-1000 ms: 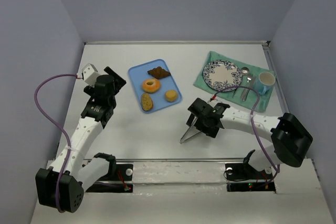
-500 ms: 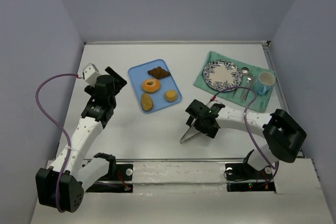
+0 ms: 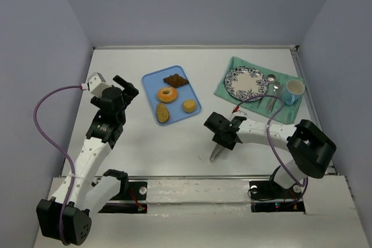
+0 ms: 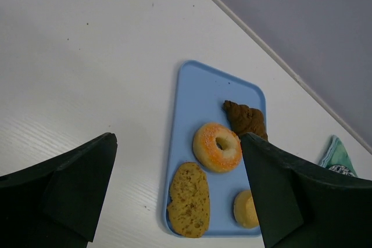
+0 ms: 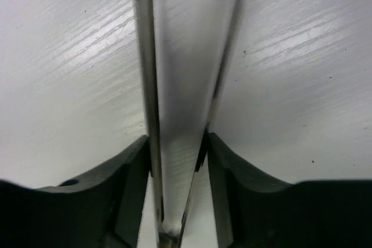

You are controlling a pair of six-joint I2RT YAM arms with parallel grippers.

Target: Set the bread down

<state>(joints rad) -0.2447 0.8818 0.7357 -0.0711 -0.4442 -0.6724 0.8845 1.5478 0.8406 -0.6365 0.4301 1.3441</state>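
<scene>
The robot's right gripper is holding the tongs over the bare table with nothing between their arms [image 5: 152, 97], so it should carry them to the tray next, then bring the spread arms around the bread [image 3: 189, 105] before it squeezes them on it.
The bread [image 3: 189, 105] is a small round golden bun at the near right corner of the blue tray [image 3: 152, 82]. In the left wrist view the bread [image 4: 247, 208] is partly hidden behind my right finger. My left gripper [image 3: 125, 85] hangs open left of the tray [image 4: 197, 97], holding nothing. My right gripper [image 3: 224, 133] is over bare table, below and right of the tray. It is shut on a pair of metal tongs [image 3: 215, 153]. The right wrist view shows my right gripper [image 5: 177, 143] pressing the two arms of the tongs [image 5: 142, 56] inward, tips pointing away.
An orange ring doughnut [image 3: 167, 94], a speckled oval roll [image 3: 163, 112] and a dark brown pastry [image 3: 175, 80] share the tray. At the back right, a green cloth [image 3: 224, 91] carries a patterned plate [image 3: 246, 82], cutlery [image 3: 272, 92] and a pale blue cup [image 3: 294, 90].
My right gripper has closed on the tongs, drawing their spread arms into a narrow V. The left arm has shifted slightly to the left.
</scene>
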